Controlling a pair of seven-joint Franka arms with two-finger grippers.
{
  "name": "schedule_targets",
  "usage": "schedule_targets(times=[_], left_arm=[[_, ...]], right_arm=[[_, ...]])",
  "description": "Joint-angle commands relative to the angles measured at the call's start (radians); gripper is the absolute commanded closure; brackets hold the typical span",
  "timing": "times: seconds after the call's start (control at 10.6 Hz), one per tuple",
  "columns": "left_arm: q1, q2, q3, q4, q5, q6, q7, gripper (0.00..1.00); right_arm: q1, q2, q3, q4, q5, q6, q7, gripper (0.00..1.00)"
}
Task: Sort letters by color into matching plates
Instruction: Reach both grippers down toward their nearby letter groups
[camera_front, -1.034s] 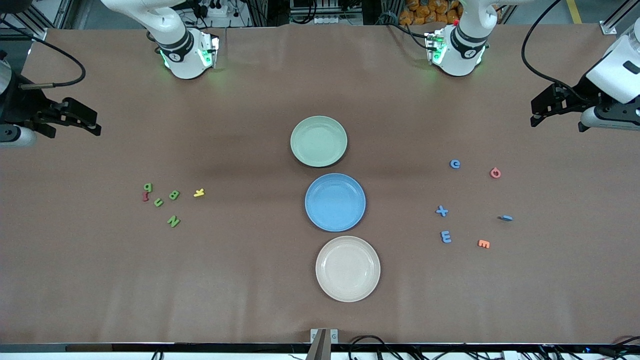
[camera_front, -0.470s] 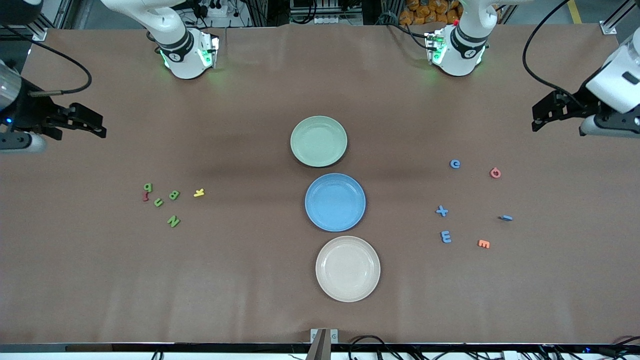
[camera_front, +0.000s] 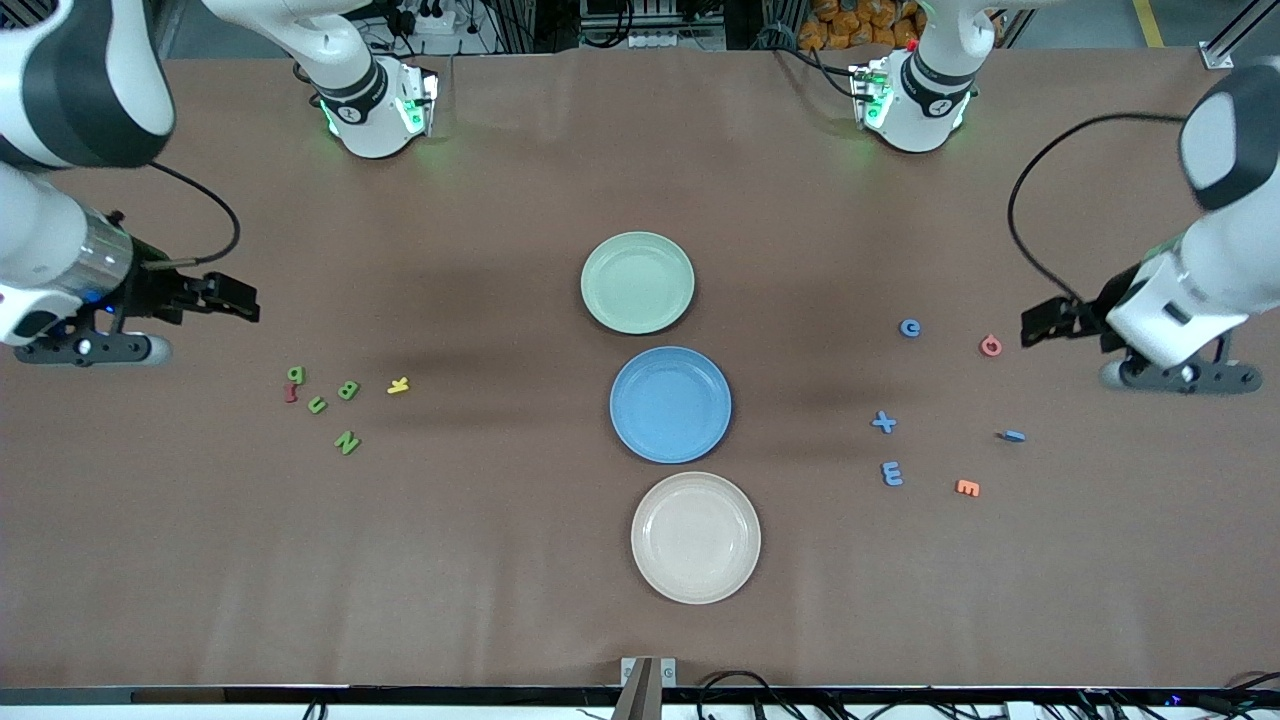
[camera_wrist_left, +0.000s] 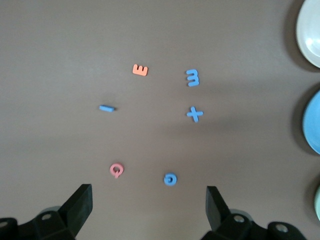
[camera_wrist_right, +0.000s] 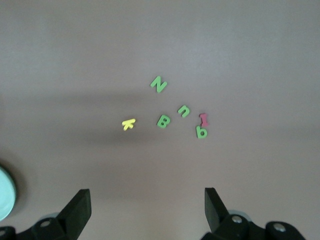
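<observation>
The green N (camera_front: 347, 443) lies at the edge of the group of letters. My right gripper keeps going toward it with open fingers until they are on either side of it, then closes.
Four green letters (camera_front: 347, 442) lie grouped toward the right arm's end, also in the right wrist view (camera_wrist_right: 163, 121). Four blue letters (camera_front: 883, 422) lie spread toward the left arm's end, also in the left wrist view (camera_wrist_left: 195, 114). The mint green plate (camera_front: 637, 282) and the blue plate (camera_front: 670, 404) sit mid-table, both empty. My right gripper (camera_front: 240, 300) (camera_wrist_right: 147, 205) is open and empty, up over bare table beside the green letters. My left gripper (camera_front: 1035, 328) (camera_wrist_left: 149, 205) is open and empty, up beside a red letter (camera_front: 990, 346).
A cream plate (camera_front: 695, 537) sits nearest the front camera, below the blue plate. A dark red letter (camera_front: 290, 393) and a yellow letter (camera_front: 398, 385) lie among the green ones. An orange letter (camera_front: 967, 488) lies by the blue ones.
Both arms have swung in from the table's ends toward their letter groups and come lower. The letters and plates have not moved.
</observation>
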Motion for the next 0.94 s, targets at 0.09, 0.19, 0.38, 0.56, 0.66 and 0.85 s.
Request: schedule_targets(times=[0.09,0.19,0.38,0.56,0.66,0.85], left_arm=[[-0.030,0.140,-0.010,-0.018,-0.012,0.170,-0.102,0.00],[-0.040,0.158,-0.009,-0.041,-0.012,0.205,-0.103,0.00],[-0.076,0.164,-0.009,-0.129,-0.010,0.341,-0.170,0.00],[-0.080,0.215,-0.026,-0.144,0.051,0.449,-0.157,0.00],[-0.103,0.242,-0.044,-0.143,0.110,0.452,-0.145,0.00],[-0.128,0.279,-0.047,-0.143,0.152,0.463,-0.139,0.00]], right_arm=[[-0.035,0.050,0.001,-0.181,-0.018,0.276,0.003,0.00],[-0.038,0.093,-0.002,-0.178,-0.018,0.322,0.006,0.00],[-0.035,0.159,-0.002,-0.176,-0.018,0.405,0.120,0.00],[-0.029,0.211,0.000,-0.178,-0.006,0.476,0.229,0.00],[-0.029,0.239,0.000,-0.178,-0.004,0.522,0.297,0.00],[-0.031,0.299,0.000,-0.176,-0.002,0.603,0.400,0.00]])
